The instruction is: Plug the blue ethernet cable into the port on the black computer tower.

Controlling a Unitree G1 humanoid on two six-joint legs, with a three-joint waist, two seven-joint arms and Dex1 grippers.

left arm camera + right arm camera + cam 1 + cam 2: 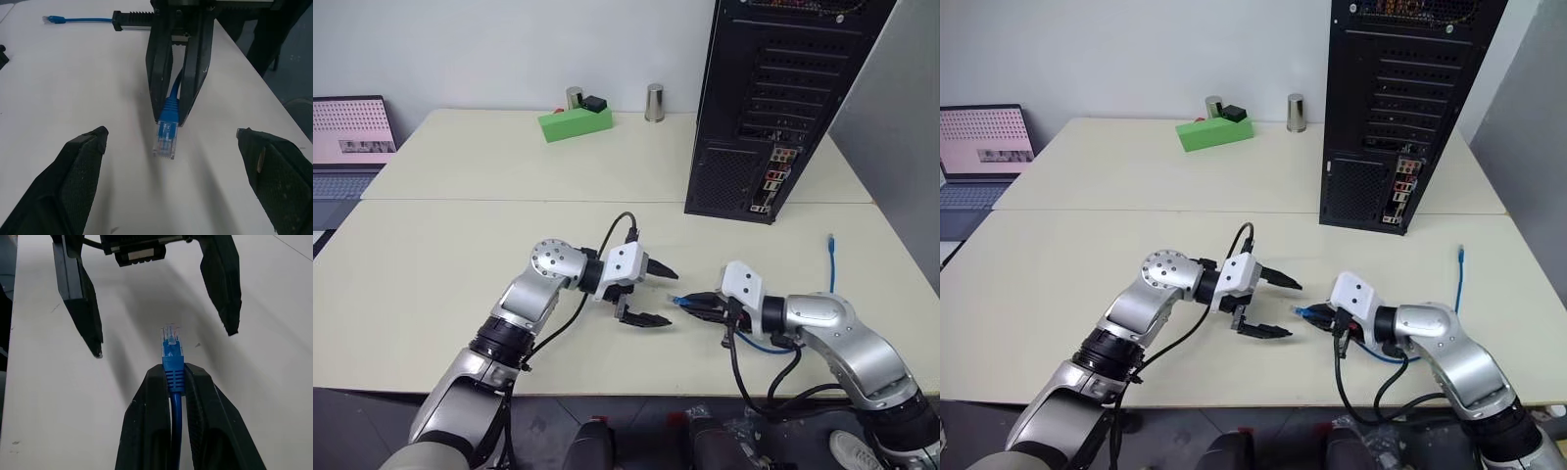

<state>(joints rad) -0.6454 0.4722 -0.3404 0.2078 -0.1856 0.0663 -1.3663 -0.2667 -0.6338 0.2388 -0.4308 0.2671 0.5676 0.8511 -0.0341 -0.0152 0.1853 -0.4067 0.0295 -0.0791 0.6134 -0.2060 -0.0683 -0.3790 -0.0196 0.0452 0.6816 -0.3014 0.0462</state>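
My left gripper should hold the plug's tip (pixel 166 141) while my right gripper turns and takes hold of the plug again, because the plug's clip side (pixel 172 352) points up in my right gripper.
My right gripper (pixel 174 371) is shut on the blue ethernet cable just behind its clear-blue plug (pixel 171 343), which sticks out past the fingertips a little above the table. My left gripper (pixel 670 297) is open and faces that plug (pixel 166 135) head-on, one finger on each side of it, not touching. From the right gripper the cable (pixel 760 345) loops over the table; its other plug (pixel 830 238) lies at the right. The black computer tower (pixel 773 98) stands at the back right, rear face towards me. The port lies in its narrow connector strip (pixel 771 182), too small to pick out.
A green box (pixel 575 122) with a small black item on it sits at the back, with one metal cylinder behind it and another to its right. An open laptop (pixel 350 132) is at the far left. The table's front edge (pixel 636 395) runs just under both forearms.
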